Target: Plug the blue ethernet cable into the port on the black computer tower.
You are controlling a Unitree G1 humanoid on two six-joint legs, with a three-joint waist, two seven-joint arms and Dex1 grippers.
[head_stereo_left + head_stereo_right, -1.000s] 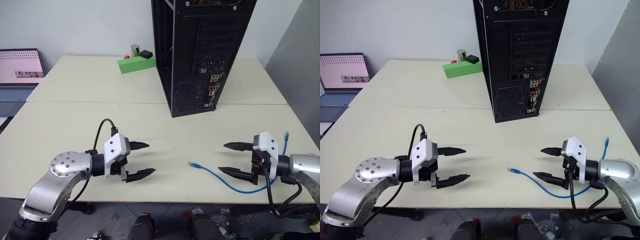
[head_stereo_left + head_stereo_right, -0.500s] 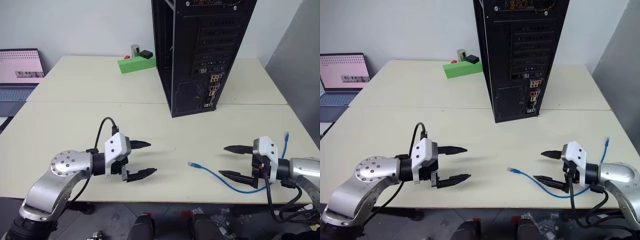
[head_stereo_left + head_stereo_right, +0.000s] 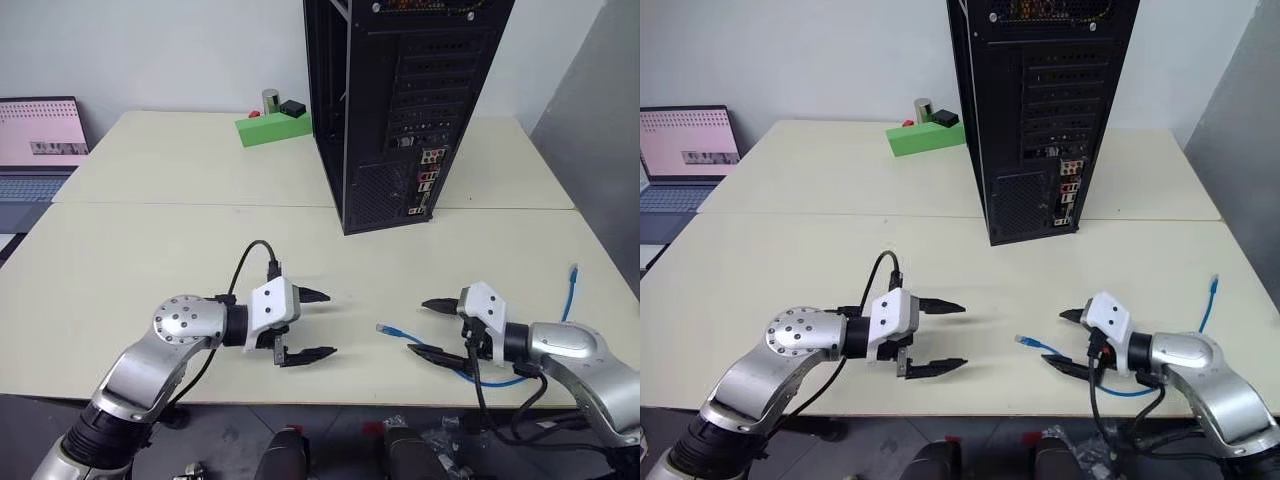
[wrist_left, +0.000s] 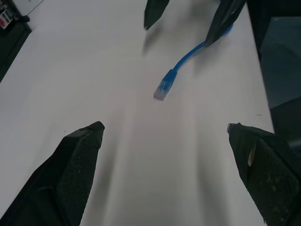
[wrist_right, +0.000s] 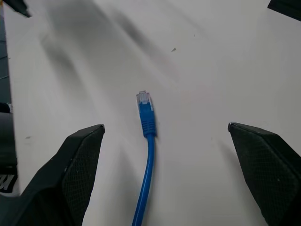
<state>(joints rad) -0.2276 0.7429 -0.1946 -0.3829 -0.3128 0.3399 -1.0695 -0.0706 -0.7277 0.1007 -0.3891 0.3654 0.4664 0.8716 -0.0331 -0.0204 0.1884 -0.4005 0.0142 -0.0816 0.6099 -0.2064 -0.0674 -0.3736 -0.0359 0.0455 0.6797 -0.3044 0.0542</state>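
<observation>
The cable's far end (image 3: 573,272) is lying loose beyond a slack curve. The blue ethernet cable (image 3: 492,383) will trail behind and slide along when I carry the clear plug.
The blue ethernet cable (image 3: 440,361) lies on the cream table near its front right. One clear plug (image 3: 381,328) points left and the other end (image 3: 573,270) lies toward the right edge. My right gripper (image 3: 418,327) is open just right of the near plug, and the cable (image 5: 149,136) runs between its fingers in the right wrist view. My left gripper (image 3: 323,324) hangs open a short way left of that plug (image 4: 162,90), with nothing in it. The black computer tower (image 3: 400,100) stands at the back, its rear panel facing me, with the port among the coloured connectors (image 3: 427,180).
A green block (image 3: 272,127) with a small metal can and a black box on it sits left of the tower. A laptop (image 3: 38,145) stands at the far left edge. A seam (image 3: 200,206) runs across the table between its two halves.
Both arms have moved inward toward the cable's near plug: the left gripper to the right, the right gripper to the left and lower. The cable has not moved.
</observation>
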